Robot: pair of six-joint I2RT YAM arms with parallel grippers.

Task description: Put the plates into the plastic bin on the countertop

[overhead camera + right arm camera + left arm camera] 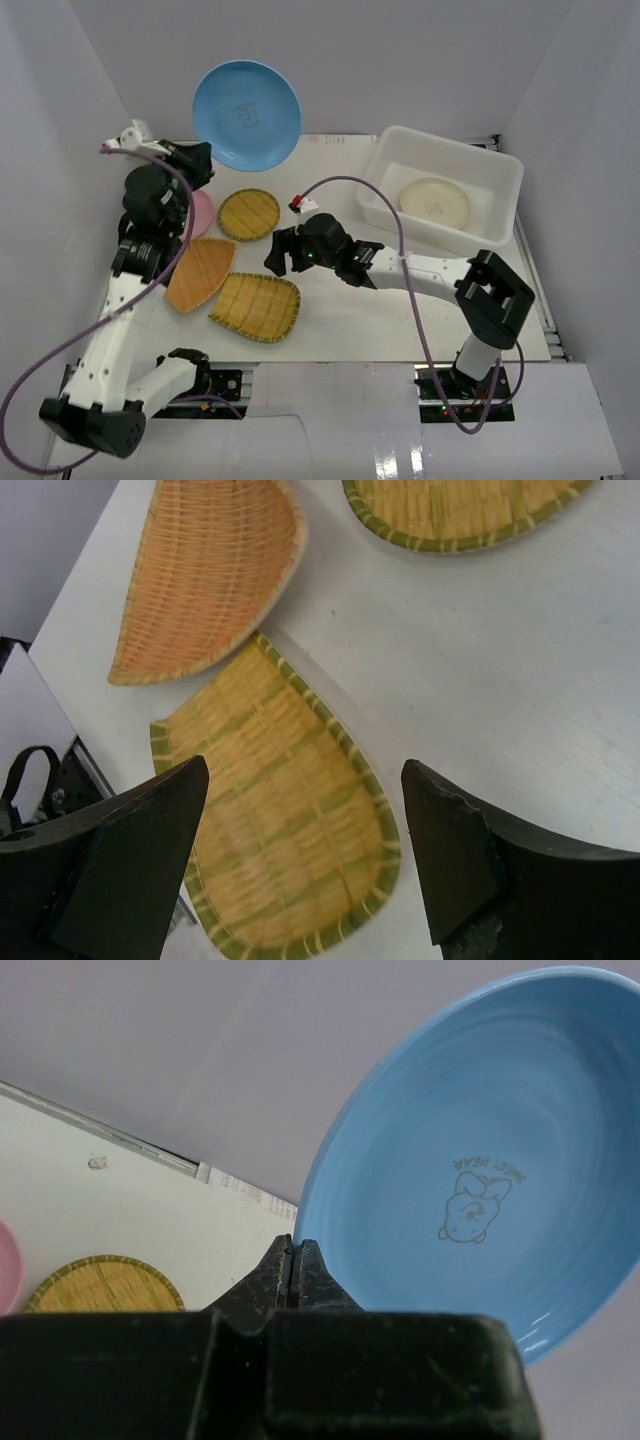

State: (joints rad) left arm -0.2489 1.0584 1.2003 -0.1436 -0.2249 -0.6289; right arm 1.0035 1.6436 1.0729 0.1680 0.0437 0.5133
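The orange woven plate should come up by itself when I lift it, because its rim lies over the edge of the large yellow woven plate.
My left gripper is shut on the rim of the round blue plate and holds it tilted in the air over the back left of the countertop. My right gripper hangs open above the large yellow woven plate, with nothing between its fingers. A cream plate lies inside the white plastic bin at the back right.
An orange woven plate lies left of the large yellow one. A round yellow woven plate and a pink plate, half hidden by the left arm, lie behind them. White walls enclose the countertop.
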